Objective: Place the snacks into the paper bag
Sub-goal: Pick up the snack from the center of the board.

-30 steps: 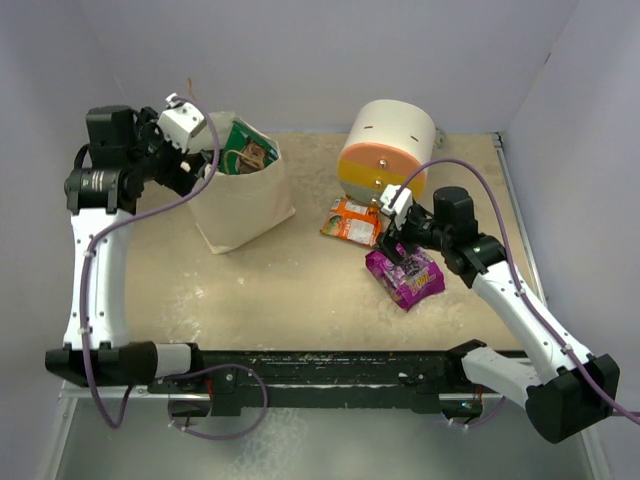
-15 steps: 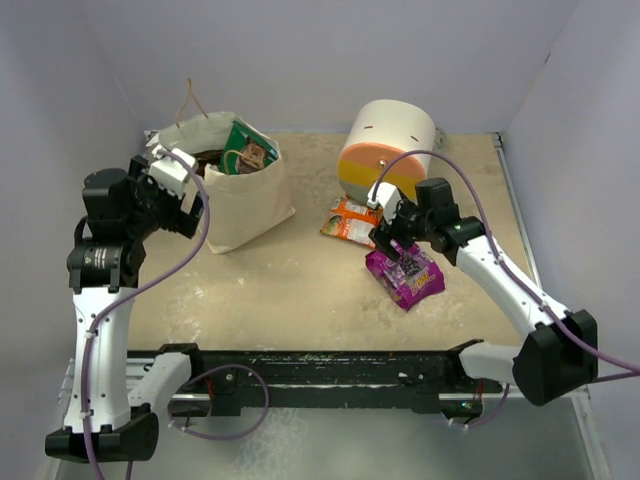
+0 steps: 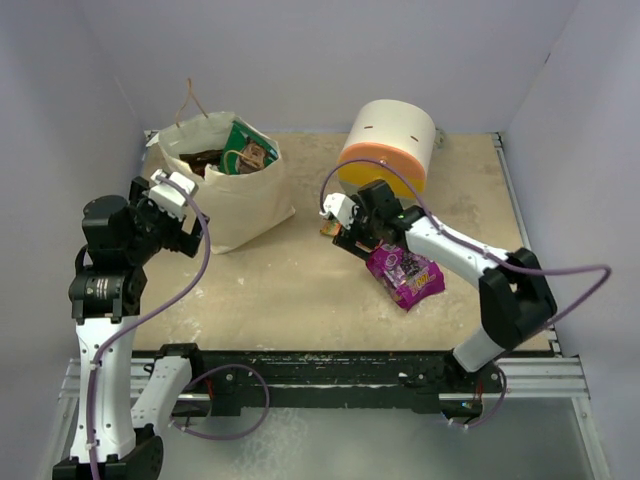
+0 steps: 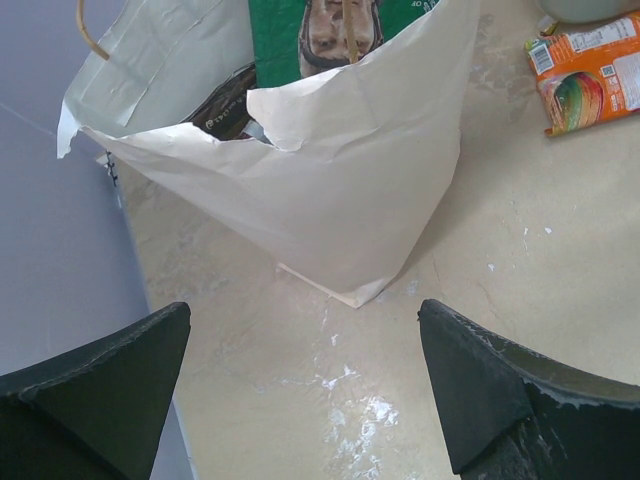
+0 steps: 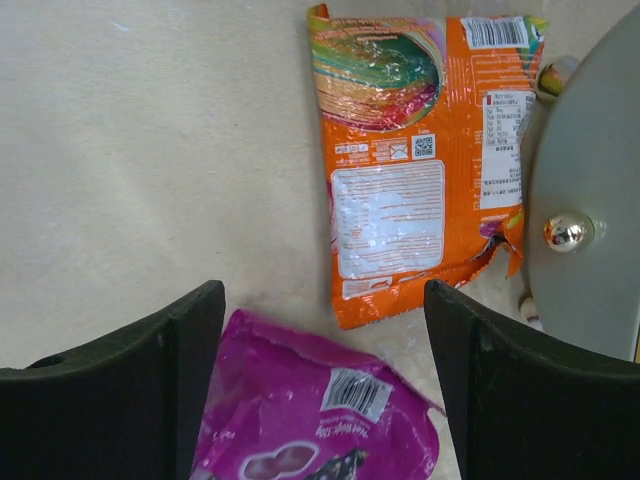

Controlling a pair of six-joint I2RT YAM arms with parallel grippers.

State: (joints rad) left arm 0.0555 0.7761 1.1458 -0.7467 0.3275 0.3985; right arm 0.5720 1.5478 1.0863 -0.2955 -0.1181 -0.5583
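The orange packet is beside the drawer unit, far from the robot's left gripper, so next the right gripper takes it (image 5: 390,225) and hands it to the left gripper.
The cream paper bag (image 3: 240,200) (image 4: 350,180) stands at the back left, with a green packet (image 3: 246,148) (image 4: 330,30) and a brown chip bag (image 3: 205,158) (image 4: 225,105) sticking out of its mouth. My left gripper (image 3: 188,230) (image 4: 305,390) hangs open and empty just near-left of the bag's bottom corner. An orange packet (image 5: 410,150) lies flat beside the drawer unit, and a purple packet (image 3: 408,275) (image 5: 310,410) lies just nearer. My right gripper (image 3: 355,240) (image 5: 325,385) is open above the purple packet's far edge and holds nothing. In the top view the right arm covers most of the orange packet.
The round white and orange drawer unit (image 3: 388,145) (image 5: 590,200) stands at the back, close to the orange packet, its metal knob (image 5: 568,232) facing my right gripper. Purple walls enclose the table on the left, back and right.
My left arm has pulled back from the bag's mouth and come down to its near-left side. My right arm has swung left, from over the purple packet toward the orange one.
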